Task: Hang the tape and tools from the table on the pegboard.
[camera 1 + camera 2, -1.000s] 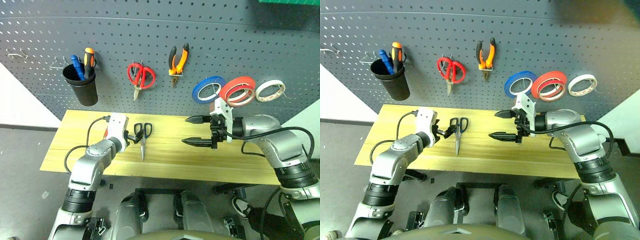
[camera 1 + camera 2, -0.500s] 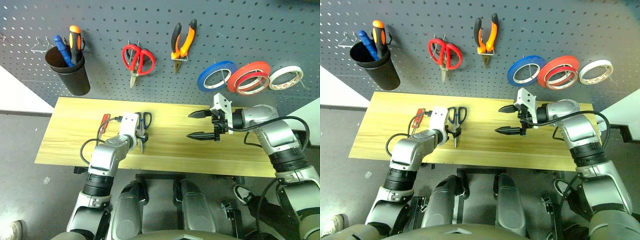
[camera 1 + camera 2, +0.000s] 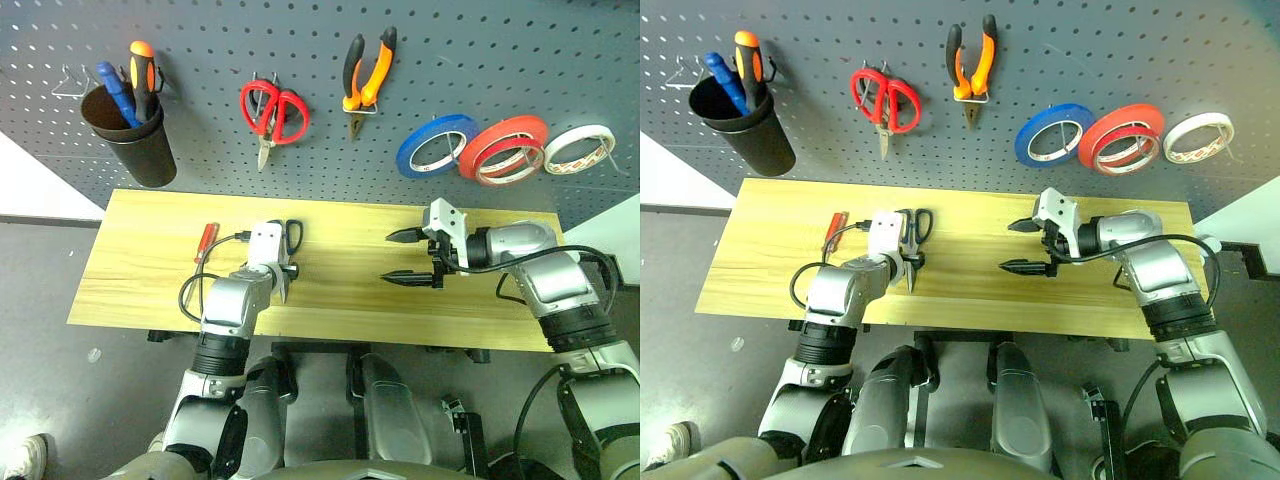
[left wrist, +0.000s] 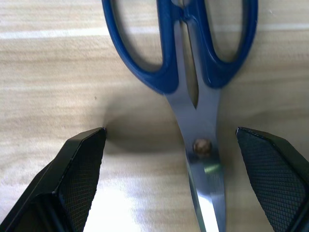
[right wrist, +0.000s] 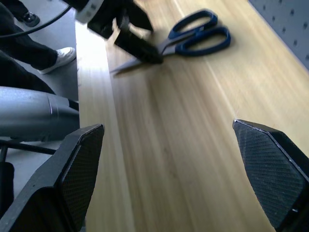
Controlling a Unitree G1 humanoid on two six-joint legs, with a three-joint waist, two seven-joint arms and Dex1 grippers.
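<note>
My gripper is going to carry up the dark blue-handled scissors [image 3: 292,236]. They will then hang on the hook tips [image 3: 275,78], because these stick out past the red-handled scissors.
Dark blue-handled scissors [image 4: 200,63] lie on the table [image 3: 150,275]. My left gripper [image 3: 284,280] tips down over them, open, with one finger on each side of the pivot and blades and touching neither. A slim red screwdriver [image 3: 205,243] lies to its left. My right gripper [image 3: 386,258] hovers open over the table's right half, pointing left at the scissors [image 5: 193,36], with nothing in it. On the pegboard [image 3: 500,60] hang the orange-and-black pliers [image 3: 365,80] and blue tape [image 3: 437,145], red tape [image 3: 503,149] and white tape [image 3: 579,148].
Red-handled scissors [image 3: 272,110] hang left of the pliers. A black cup [image 3: 135,140] with a blue and an orange screwdriver hangs at the pegboard's left. A bare wire hook [image 3: 70,85] is beside it. A person's shoe [image 3: 20,460] shows on the floor, lower left.
The view has tilted down. My left gripper swung from beside the scissors' handles to point down over their blades. My right gripper shifted a little to the right, still open.
</note>
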